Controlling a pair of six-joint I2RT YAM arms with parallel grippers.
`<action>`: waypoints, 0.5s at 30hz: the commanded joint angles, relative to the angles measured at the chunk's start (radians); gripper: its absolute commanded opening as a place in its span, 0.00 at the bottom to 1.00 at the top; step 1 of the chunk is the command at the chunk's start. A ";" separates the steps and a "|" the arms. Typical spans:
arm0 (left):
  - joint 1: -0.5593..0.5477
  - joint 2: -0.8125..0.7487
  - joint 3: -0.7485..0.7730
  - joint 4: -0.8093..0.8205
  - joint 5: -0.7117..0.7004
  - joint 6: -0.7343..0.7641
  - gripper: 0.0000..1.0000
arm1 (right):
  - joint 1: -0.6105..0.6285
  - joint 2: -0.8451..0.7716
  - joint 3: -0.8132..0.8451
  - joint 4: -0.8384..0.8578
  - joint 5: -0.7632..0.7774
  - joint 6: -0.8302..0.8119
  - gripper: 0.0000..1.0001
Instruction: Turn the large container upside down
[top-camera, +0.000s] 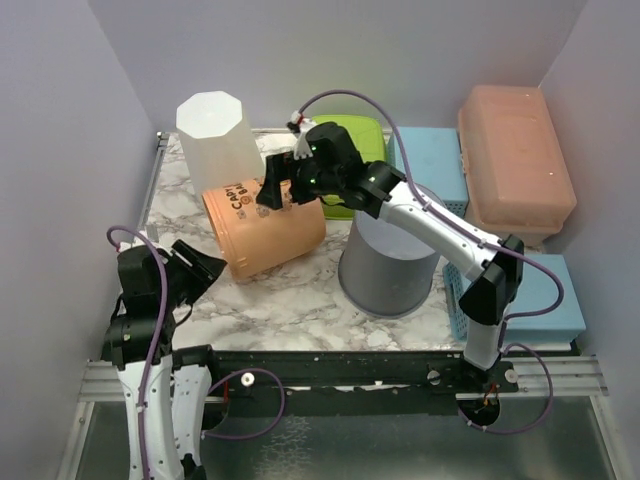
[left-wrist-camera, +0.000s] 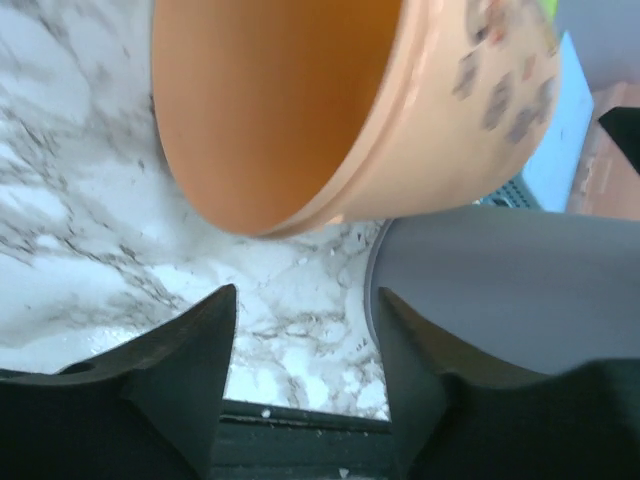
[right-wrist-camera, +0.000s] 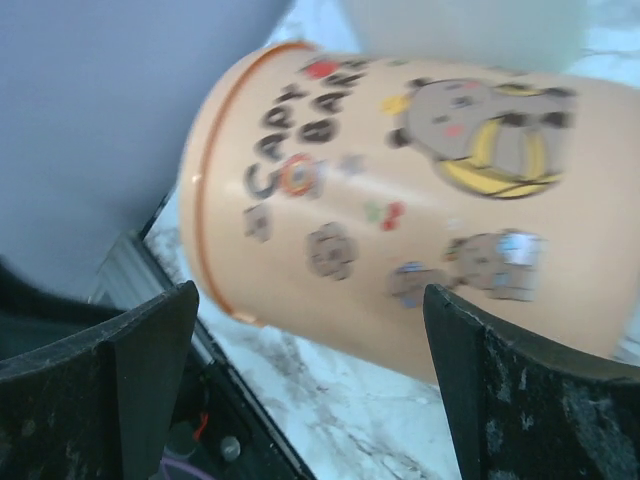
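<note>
The large container's printed side (top-camera: 276, 228) is too wide for the fingers of the robot's right gripper, so the left gripper should pinch the opening's rim (top-camera: 215, 218) and tilt the opening down.
The large container (top-camera: 262, 230) is orange with cartoon capybara prints and lies on its side on the marble table (top-camera: 300, 300), its mouth towards the near left. My right gripper (top-camera: 280, 190) hovers over its upper side, jaws wide open and empty; the printed wall (right-wrist-camera: 400, 190) lies just beyond the right gripper (right-wrist-camera: 310, 290). My left gripper (top-camera: 205, 268) stands open just in front of the mouth, holding nothing. In the left wrist view the orange inside (left-wrist-camera: 290, 110) shows above the left gripper (left-wrist-camera: 305, 293).
A white octagonal container (top-camera: 215, 135) stands behind the orange one. A grey bin (top-camera: 390, 265) stands upside down to its right. Behind and to the right are a green box (top-camera: 355, 150), blue baskets (top-camera: 435, 165) and a pink box (top-camera: 515, 160). Walls close three sides.
</note>
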 joint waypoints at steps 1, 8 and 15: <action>-0.001 0.011 0.142 -0.072 -0.178 0.067 0.67 | -0.105 -0.062 -0.104 0.067 0.108 0.075 0.99; -0.015 0.183 0.236 0.091 -0.272 0.090 0.74 | -0.231 -0.020 -0.118 0.113 -0.119 0.139 0.99; -0.021 0.402 0.275 0.218 -0.134 0.150 0.66 | -0.272 0.073 -0.066 0.083 -0.279 0.145 0.99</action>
